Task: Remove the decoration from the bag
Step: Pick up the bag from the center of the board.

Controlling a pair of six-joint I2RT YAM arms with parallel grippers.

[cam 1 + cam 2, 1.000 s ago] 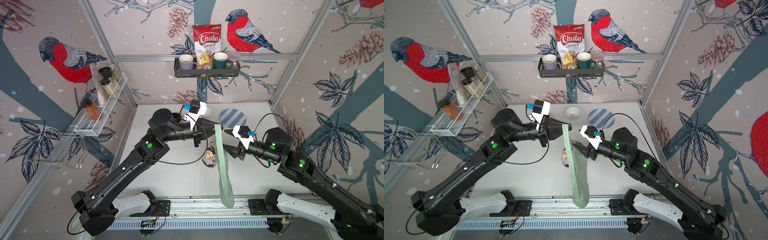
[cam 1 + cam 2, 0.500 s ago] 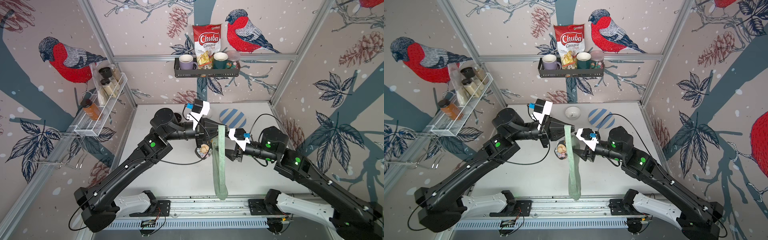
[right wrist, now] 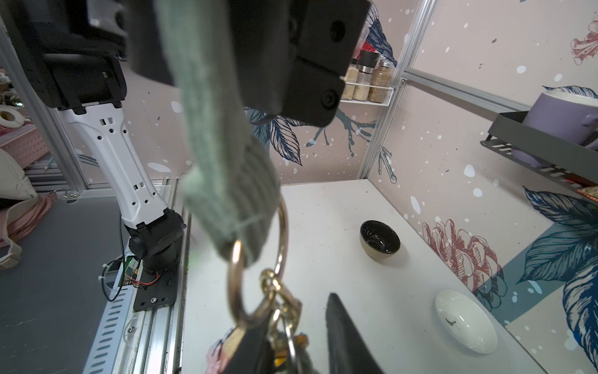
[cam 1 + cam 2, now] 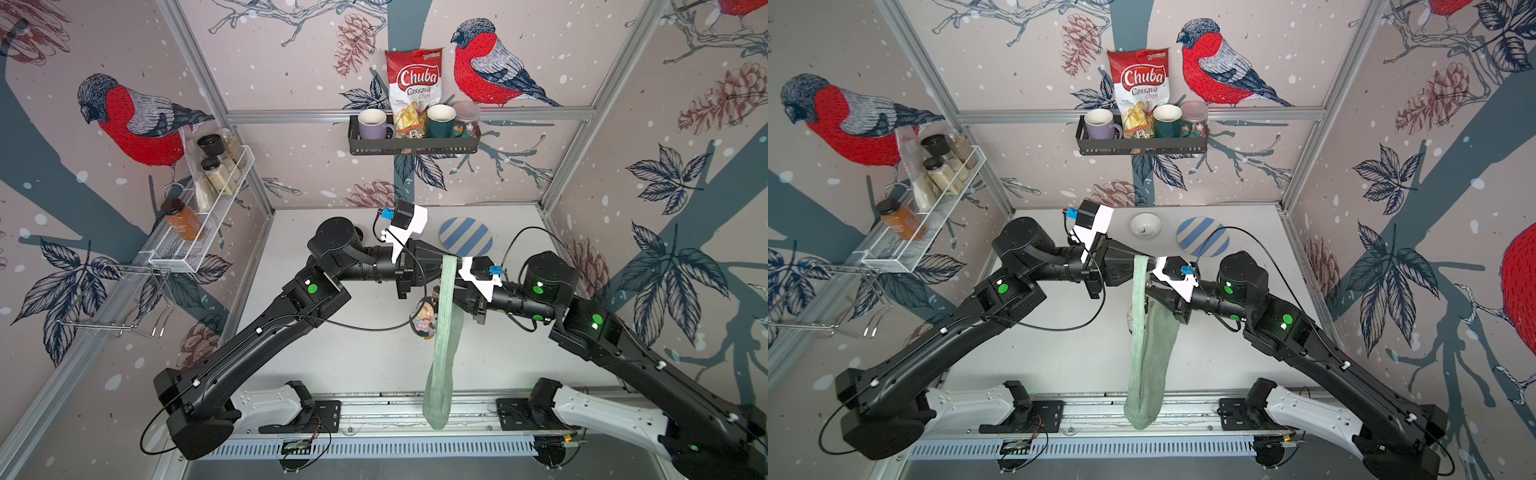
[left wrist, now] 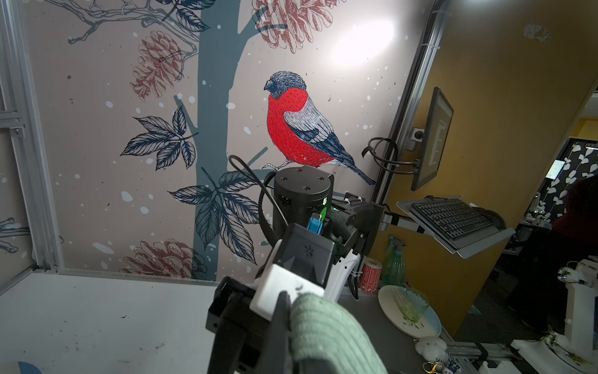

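Note:
I should let go of the strap with my left gripper, move it lower and grab the gold clasp, as my right gripper is at the gold ring's chain (image 3: 280,295) above the clasp.
The sage-green bag (image 4: 442,332) hangs edge-on from its strap (image 3: 220,145), which my left gripper (image 4: 446,259) is shut on high above the table. In the left wrist view the strap drapes over the left gripper (image 5: 291,311). The decoration (image 4: 424,320), a small tan-and-pink figure, dangles beside the bag on a gold clasp (image 3: 280,301) hooked to the strap's gold ring (image 3: 255,275). My right gripper (image 3: 291,317) has come in from the right. Its jaws are narrowed onto that clasp, one finger hard against it. In a top view the bag (image 4: 1150,353) hides most of the figure.
A black bowl (image 3: 380,239), a white bowl (image 4: 1145,225) and a striped plate (image 4: 465,237) sit on the table's far side. A wall shelf (image 4: 413,145) holds mugs and a chips packet. A wire spice rack (image 4: 199,232) hangs at the left. The arms' rail (image 4: 374,415) runs along the front.
My right gripper has moved in to the strap's ring and its jaws have closed in on the clasp. The hanging bag has swung and turned a little.

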